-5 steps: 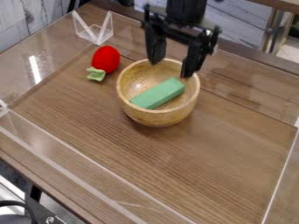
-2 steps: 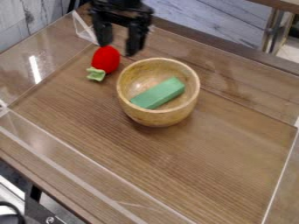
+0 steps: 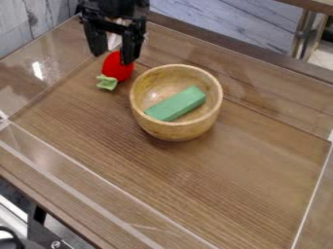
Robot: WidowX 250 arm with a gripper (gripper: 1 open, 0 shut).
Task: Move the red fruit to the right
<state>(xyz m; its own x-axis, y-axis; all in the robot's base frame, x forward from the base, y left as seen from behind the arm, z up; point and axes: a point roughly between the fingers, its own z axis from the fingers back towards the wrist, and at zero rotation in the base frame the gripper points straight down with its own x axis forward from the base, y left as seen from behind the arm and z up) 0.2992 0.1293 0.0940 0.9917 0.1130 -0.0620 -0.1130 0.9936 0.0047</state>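
The open fingers of my gripper are lined up over the red fruit [image 3: 119, 63], clear of the wooden bowl, so I should keep going down until they reach both sides of its red body [image 3: 119, 69].
The red fruit [image 3: 116, 67] is a small bright-red toy strawberry with a pale green leafy base, lying on the wooden table left of the wooden bowl [image 3: 177, 119]. My black gripper [image 3: 112, 45] hangs pointing down directly over the fruit's upper part, its two fingers [image 3: 95, 41] spread apart with nothing between them. The fruit's top is partly hidden behind the fingers. I cannot tell whether the fingertips touch the fruit.
A green rectangular block [image 3: 176, 102] lies inside the wooden bowl, right of the fruit. A clear low wall [image 3: 53, 146] runs around the table. A small clear folded stand [image 3: 81, 21] sits behind the gripper at the back left.
The gripper has moved left from above the bowl's back rim to over the red fruit, and a little lower. Its fingers stayed spread. Fruit, bowl and block have not moved.
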